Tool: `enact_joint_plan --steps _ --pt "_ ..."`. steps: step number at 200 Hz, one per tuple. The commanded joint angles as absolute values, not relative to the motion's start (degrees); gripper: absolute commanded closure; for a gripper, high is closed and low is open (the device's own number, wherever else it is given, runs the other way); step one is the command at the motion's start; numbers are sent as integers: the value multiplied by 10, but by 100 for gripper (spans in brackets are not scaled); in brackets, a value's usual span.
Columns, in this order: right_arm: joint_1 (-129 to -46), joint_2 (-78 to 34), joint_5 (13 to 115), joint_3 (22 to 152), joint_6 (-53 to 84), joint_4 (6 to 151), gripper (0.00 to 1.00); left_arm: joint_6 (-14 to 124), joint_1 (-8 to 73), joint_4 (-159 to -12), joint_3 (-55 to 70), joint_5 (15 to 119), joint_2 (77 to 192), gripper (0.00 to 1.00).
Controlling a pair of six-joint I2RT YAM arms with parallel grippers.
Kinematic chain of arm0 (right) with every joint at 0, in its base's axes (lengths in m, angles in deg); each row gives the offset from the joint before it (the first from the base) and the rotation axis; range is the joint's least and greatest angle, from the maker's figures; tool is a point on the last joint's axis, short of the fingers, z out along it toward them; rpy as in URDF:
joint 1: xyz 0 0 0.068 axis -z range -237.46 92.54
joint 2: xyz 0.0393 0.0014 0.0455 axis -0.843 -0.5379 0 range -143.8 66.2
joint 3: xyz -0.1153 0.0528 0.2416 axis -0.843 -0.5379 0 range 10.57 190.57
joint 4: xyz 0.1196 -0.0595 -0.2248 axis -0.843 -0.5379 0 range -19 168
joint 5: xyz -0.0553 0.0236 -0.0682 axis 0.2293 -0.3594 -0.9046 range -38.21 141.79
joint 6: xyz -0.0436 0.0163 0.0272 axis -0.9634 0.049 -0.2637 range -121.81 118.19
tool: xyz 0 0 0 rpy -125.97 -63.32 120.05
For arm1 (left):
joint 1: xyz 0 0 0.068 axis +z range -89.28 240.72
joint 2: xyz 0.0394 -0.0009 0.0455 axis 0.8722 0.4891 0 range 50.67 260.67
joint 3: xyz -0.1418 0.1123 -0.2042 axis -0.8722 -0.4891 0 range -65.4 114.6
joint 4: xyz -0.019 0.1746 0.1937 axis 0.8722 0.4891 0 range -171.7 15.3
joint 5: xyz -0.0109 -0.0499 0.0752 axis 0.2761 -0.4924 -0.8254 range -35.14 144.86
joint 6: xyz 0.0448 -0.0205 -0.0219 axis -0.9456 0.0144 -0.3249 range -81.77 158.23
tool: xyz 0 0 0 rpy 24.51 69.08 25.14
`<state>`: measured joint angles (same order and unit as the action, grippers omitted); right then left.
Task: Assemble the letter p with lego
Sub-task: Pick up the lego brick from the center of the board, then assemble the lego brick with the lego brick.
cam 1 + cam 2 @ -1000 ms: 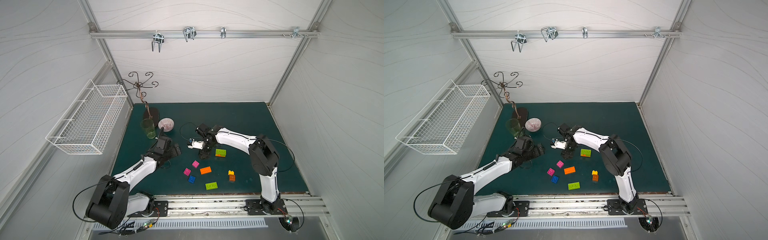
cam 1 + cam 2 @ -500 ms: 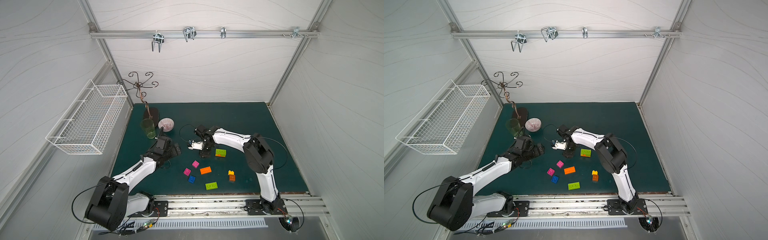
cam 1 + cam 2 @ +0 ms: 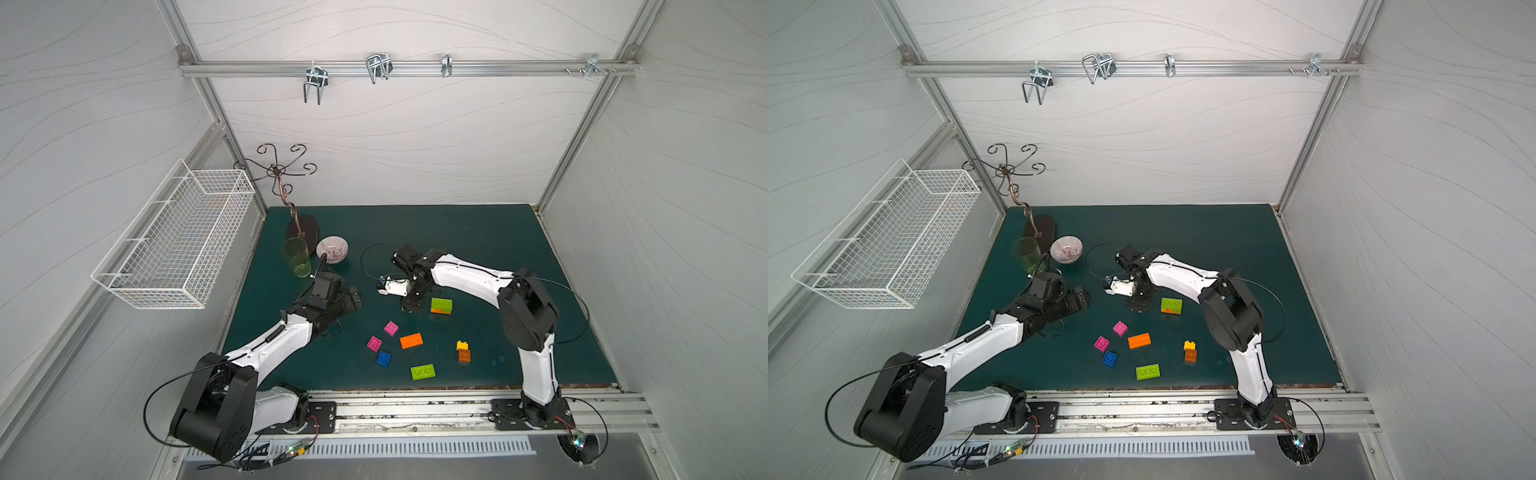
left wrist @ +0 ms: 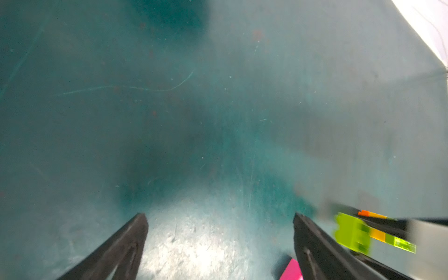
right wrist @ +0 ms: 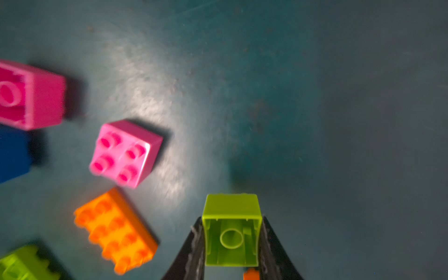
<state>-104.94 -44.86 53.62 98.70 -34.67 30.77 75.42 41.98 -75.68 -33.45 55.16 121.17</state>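
My right gripper should carry the square lime brick [image 5: 232,230] to the right, as it hangs beside the lime stack, and press it onto the stack's end [image 3: 448,304] farthest from my left gripper.
In the right wrist view my right gripper [image 5: 232,219] is shut on a square lime green lego brick [image 5: 231,230]. The brick's hollow underside faces the camera, and a bit of orange [image 5: 251,275] shows behind it. In both top views this gripper [image 3: 409,305] [image 3: 1138,305] points down at the mat, just left of a lime-on-orange stack [image 3: 441,305]; the grip itself is hidden there. Loose lego lies in front: two magenta bricks [image 3: 391,328] [image 3: 374,343], an orange [image 3: 411,340], a blue [image 3: 383,359], a lime [image 3: 422,371], and a yellow on orange [image 3: 462,350]. My left gripper [image 4: 219,215] [image 3: 353,297] is open over bare mat.
At the back left of the green mat [image 3: 478,237] stand a striped bowl [image 3: 331,248], a green glass [image 3: 296,257] and a curly metal stand [image 3: 286,195]. A white wire basket [image 3: 178,237] hangs on the left wall. A rail [image 3: 415,409] runs along the front edge.
The right gripper's jaws have closed onto the lime green brick, and its arm has shifted slightly right. The left arm has stayed still and open.
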Motion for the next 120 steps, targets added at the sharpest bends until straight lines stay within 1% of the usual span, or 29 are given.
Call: enact_joint_plan --steps 1,10,20,33,40,59,79,102,120 --pt "-1022 -371 520 970 -351 279 75 751 424 -781 -329 553 1211 4" --pt "-1008 -351 528 959 -357 274 75 751 424 -781 -330 552 1212 4" --pt "-990 -330 545 940 -391 263 78 751 424 -783 -331 549 1213 4" --pt "-978 -297 540 902 -442 265 82 751 424 -783 -331 550 1213 4" --pt "-971 -278 542 885 -469 265 86 751 424 -783 -331 551 1212 4" --pt "-932 -250 560 873 -481 267 84 751 424 -786 -334 553 1209 4" --pt "-900 -268 583 891 -507 222 86 751 424 -787 -334 556 1209 4" --pt "-895 -294 596 899 -533 210 88 750 424 -786 -333 555 1206 4" --pt "-895 -322 605 913 -546 190 92 747 424 -784 -334 551 1204 4"
